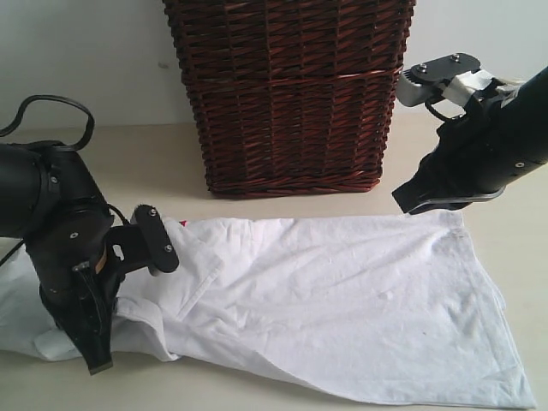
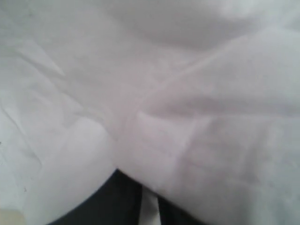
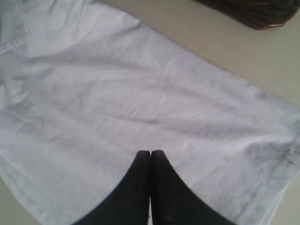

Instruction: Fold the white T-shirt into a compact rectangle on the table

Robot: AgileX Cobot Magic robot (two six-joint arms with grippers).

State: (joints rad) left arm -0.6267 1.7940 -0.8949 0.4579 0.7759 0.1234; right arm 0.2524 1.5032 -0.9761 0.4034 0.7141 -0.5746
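Observation:
My left gripper should open, lift clear and grab the T-shirt's end (image 1: 17,295) beside my left arm, because it is pinching a bunched fold inside the white T-shirt (image 1: 144,318).
The white T-shirt (image 1: 342,291) lies spread and wrinkled across the table (image 1: 154,163), running from the left arm to the front right corner. My left gripper (image 1: 98,364) is down at the shirt's left end. In the left wrist view its fingertips are buried under the cloth (image 2: 187,93), and the jaws stand nearly together with a thin strip of white fabric between them (image 2: 149,197). My right gripper (image 1: 407,204) hovers over the shirt's far right corner, shut and empty. In the right wrist view its fingers (image 3: 150,152) press together above the flat cloth (image 3: 117,93).
A tall dark brown wicker basket (image 1: 291,94) stands behind the shirt at the middle of the table, and its base shows in the right wrist view (image 3: 253,11). A black cable (image 1: 51,107) loops above the left arm. Bare table (image 3: 197,33) lies between shirt and basket.

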